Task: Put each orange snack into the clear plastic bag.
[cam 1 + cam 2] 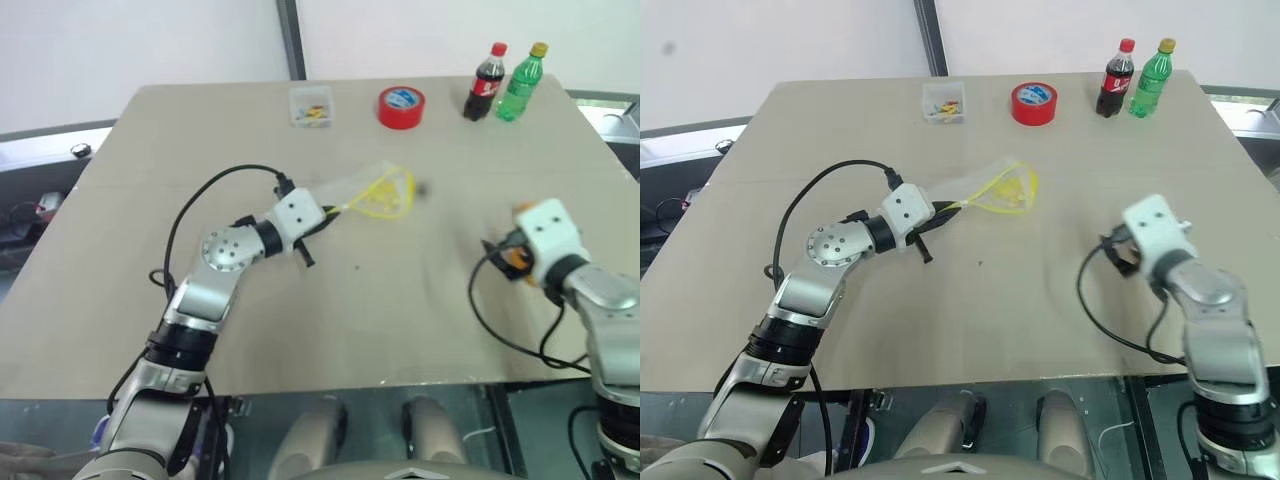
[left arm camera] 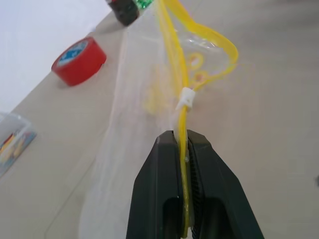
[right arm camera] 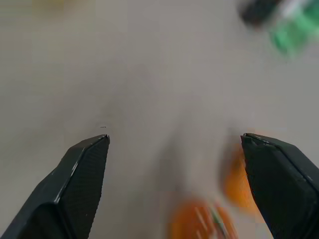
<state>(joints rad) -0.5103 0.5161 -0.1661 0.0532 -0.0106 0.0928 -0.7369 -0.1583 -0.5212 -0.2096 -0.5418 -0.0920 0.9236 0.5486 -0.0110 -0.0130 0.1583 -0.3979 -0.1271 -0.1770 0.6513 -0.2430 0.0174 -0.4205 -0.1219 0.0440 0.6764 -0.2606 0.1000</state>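
The clear plastic bag (image 1: 352, 184) will let the orange snack and the gripper's fingertips slip inside when I push, since the yellow seal strip (image 1: 409, 190) loops wide open.
The clear plastic bag (image 1: 372, 192) lies on the table's middle, its yellow seal strip (image 2: 180, 107) looping open at the far end. My left gripper (image 2: 182, 137) is shut on that strip at the near end of the bag. Near the table's right edge, my right gripper (image 3: 174, 139) stands wide open with nothing between its fingers. Two orange snacks (image 3: 199, 221) (image 3: 235, 181) lie blurred on the table just under it. A bit of orange snack (image 1: 514, 262) peeks out beneath the right hand in the left eye view.
At the table's far edge stand a small clear box of coloured bits (image 1: 311, 106), a red tape roll (image 1: 401, 106), a cola bottle (image 1: 487, 82) and a green bottle (image 1: 523, 82). The beige table (image 1: 330, 330) is bare between the arms.
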